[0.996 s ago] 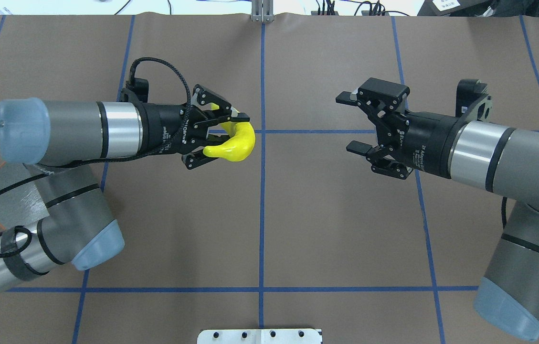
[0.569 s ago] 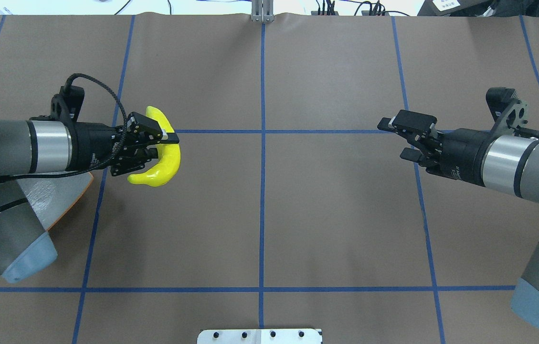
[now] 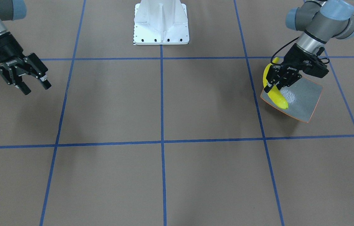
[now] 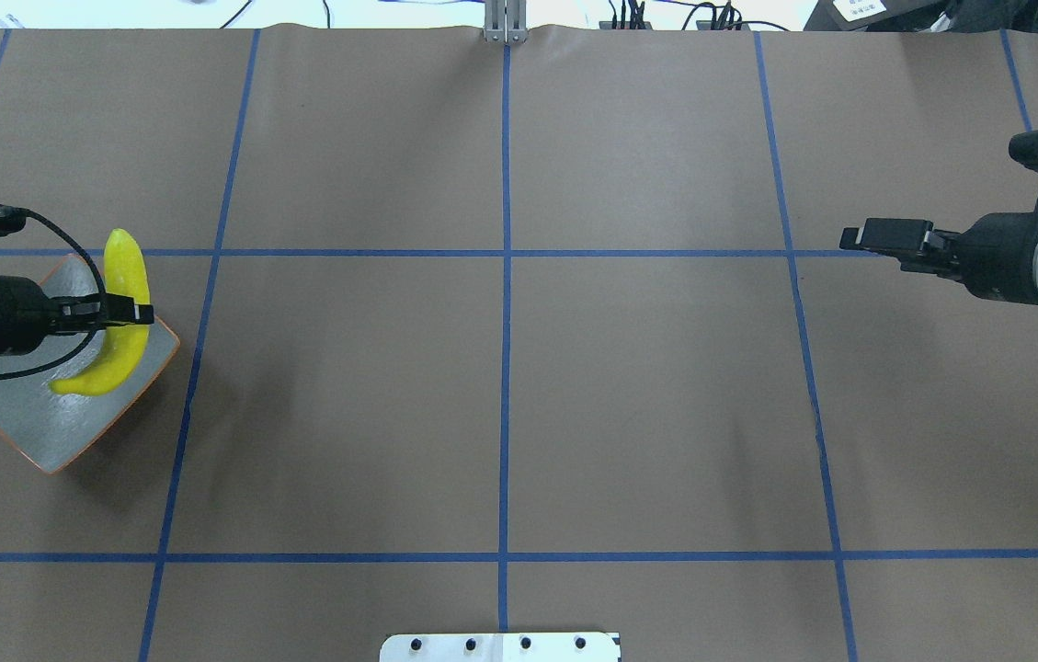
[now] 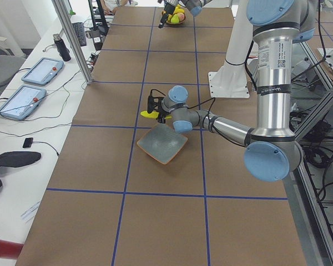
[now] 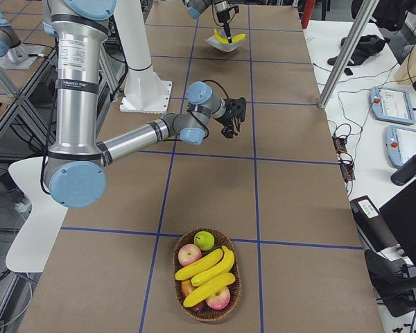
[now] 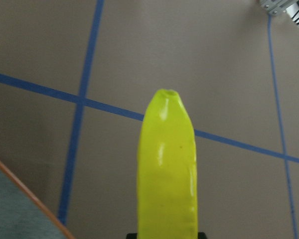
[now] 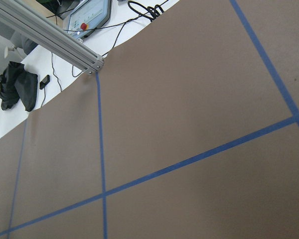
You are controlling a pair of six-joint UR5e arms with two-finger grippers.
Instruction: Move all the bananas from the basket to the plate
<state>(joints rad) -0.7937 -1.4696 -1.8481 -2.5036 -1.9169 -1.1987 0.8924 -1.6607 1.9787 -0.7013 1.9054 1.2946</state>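
Note:
My left gripper should keep moving over the plate's centre [image 3: 295, 98] and going down until the banana [image 3: 277, 98] rests, as the banana is held by its middle and hangs at the empty plate's rim.
My left gripper [image 4: 128, 315] is shut on a bright yellow banana [image 4: 119, 354], holding it over the edge of the grey-blue, orange-rimmed plate [image 4: 40, 414] at the table's left. The front-facing view shows the same banana [image 3: 279, 98] with its lower end above the plate [image 3: 305, 100]. I cannot tell whether they touch. In the left wrist view the banana [image 7: 167, 169] fills the centre. My right gripper [image 3: 37, 88] hangs open and empty at the far right. The basket [image 6: 206, 317] holds three bananas [image 6: 209, 269] and shows only in the side views.
Red and green apples [image 6: 189, 253] share the basket with the bananas. The white robot base [image 3: 161, 22] stands at the table's middle edge. Blue tape lines cross the brown table. Tablets and cables lie beyond the table's far edge.
The left arm has swung left from near the table's centre, carrying the banana to above the plate. The right arm has drawn back to the right, its gripper still open.

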